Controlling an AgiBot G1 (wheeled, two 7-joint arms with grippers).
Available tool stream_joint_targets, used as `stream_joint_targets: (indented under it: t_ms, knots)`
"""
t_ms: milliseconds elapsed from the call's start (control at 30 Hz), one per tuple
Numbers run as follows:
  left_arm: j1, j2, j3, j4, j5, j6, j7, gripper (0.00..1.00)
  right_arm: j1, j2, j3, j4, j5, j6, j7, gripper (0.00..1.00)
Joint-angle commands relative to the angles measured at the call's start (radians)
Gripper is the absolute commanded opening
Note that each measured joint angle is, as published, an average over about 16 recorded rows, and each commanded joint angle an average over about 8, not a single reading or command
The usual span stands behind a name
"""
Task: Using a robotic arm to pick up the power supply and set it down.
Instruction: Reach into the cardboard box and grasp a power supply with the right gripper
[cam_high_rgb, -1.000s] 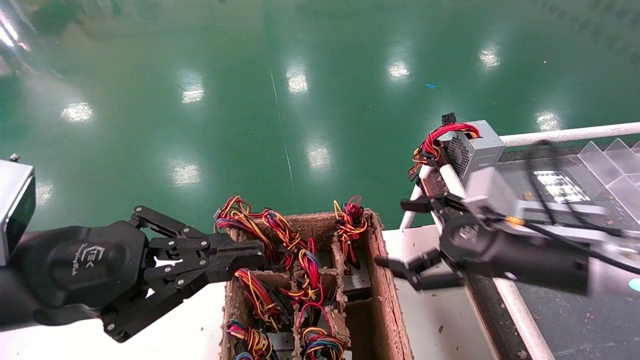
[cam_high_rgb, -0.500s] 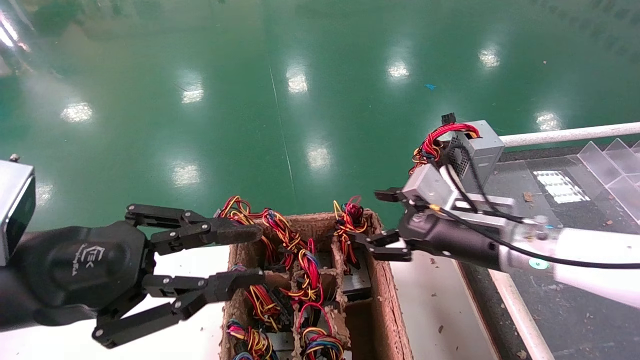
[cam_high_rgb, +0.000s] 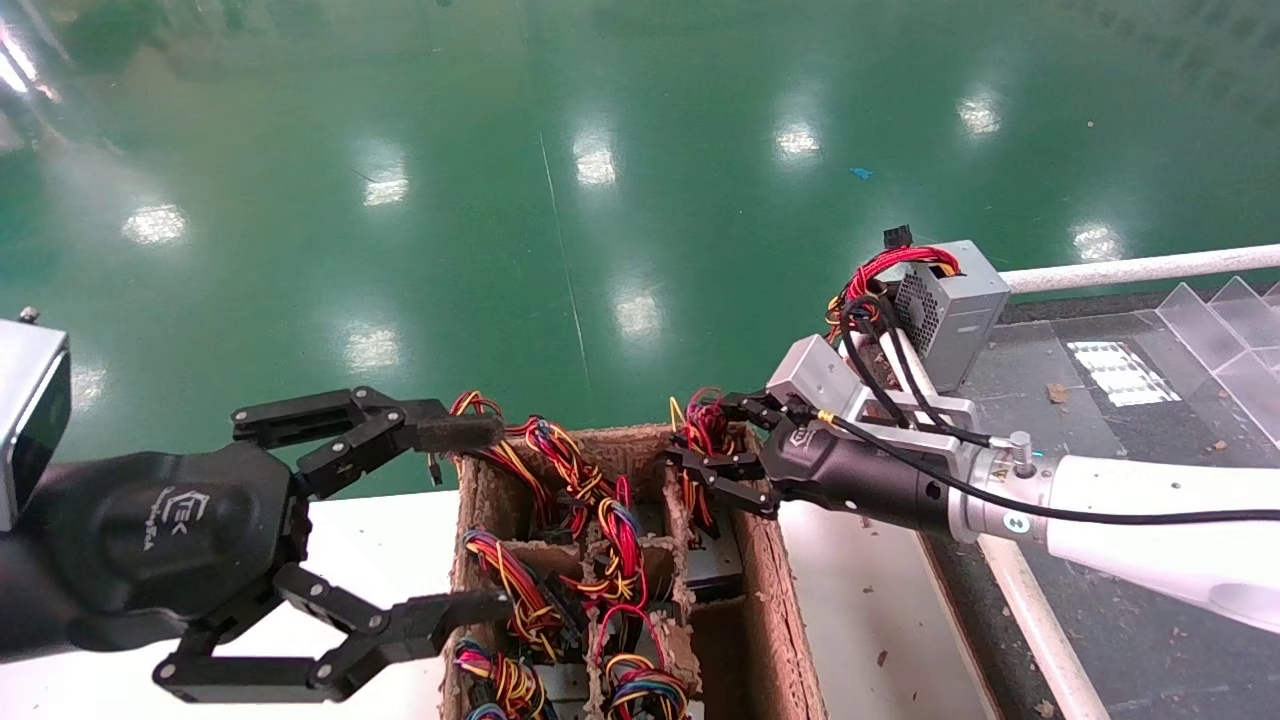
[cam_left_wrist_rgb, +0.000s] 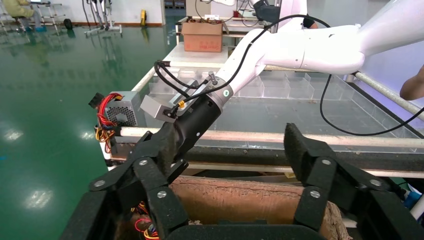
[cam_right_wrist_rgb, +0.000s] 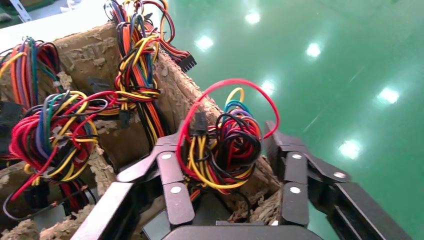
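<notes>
The power supply will hang at a tilt and swing under the wire bundle when I lift, because the bundle runs down to the grey body.
The power supply sits in the far right cell of the cardboard box. Its knotted wire bundle of red, yellow and black wires stands upright, and its grey body lies low in the cell. My right gripper, on the white forearm, reaches in from the right and stands open. The wire bundle rises between the fingers of the right gripper; a gap shows on one side. My left gripper hangs wide open at the box's left wall, holding nothing.
Other cells hold more supplies with coloured wire bundles. A second grey box with a mesh face and red wires rests on the dark belt's far corner, beside a white rail. Clear dividers stand at the far right. Green floor lies beyond.
My right arm swung left from the belt to the box's far right cell, and its fingers now flank the bundle. My left gripper went from shut to wide open.
</notes>
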Motion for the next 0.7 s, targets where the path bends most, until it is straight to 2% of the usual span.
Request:
stream_joint_targets:
  t_ms: [33, 467, 700]
  knots:
    - [0.0, 0.0, 0.0, 0.0, 0.0, 0.0, 0.0, 1.0, -0.005, 0.001, 0.003, 0.0, 0.005, 0.0, -0.01, 0.0]
    - [0.0, 0.0, 0.0, 0.0, 0.0, 0.0, 0.0, 1.0, -0.038, 0.038, 0.031, 0.068, 0.05, -0.006, -0.005, 0.0]
    - [0.0, 0.0, 0.0, 0.0, 0.0, 0.0, 0.0, 1.0, -0.056, 0.094, 0.086, 0.17, 0.114, -0.001, -0.001, 0.0]
